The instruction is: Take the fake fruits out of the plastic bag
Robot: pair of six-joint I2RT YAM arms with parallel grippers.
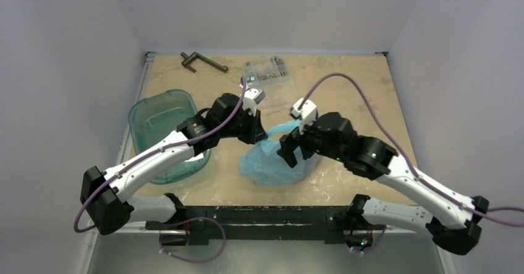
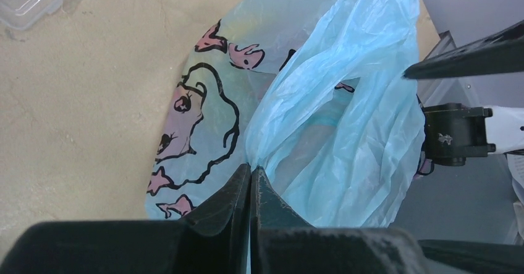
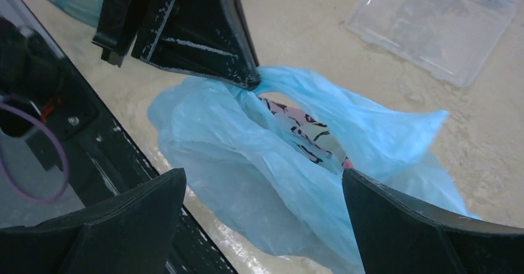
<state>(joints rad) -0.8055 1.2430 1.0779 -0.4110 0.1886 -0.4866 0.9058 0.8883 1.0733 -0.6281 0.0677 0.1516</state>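
Observation:
The robot's left gripper is pinching a bunched fold of the bag's rim, so the right gripper should hold the bag while the left gripper takes hold of the bag's loose flap.
The light-blue plastic bag lies crumpled on the table near the front edge. My left gripper is shut on a fold of the bag's rim and holds the mouth up. In the right wrist view the same gripper pinches that rim at the top of the bag. My right gripper hangs open just over the bag's mouth, one finger on each side, with nothing between them. Pink and black print shows through the film. The fake fruits are hidden; none shows inside the opening.
A teal translucent tub stands at the left, under the left arm. A clear flat parts box and a dark metal tool lie at the back. The black mounting rail runs along the front edge close to the bag.

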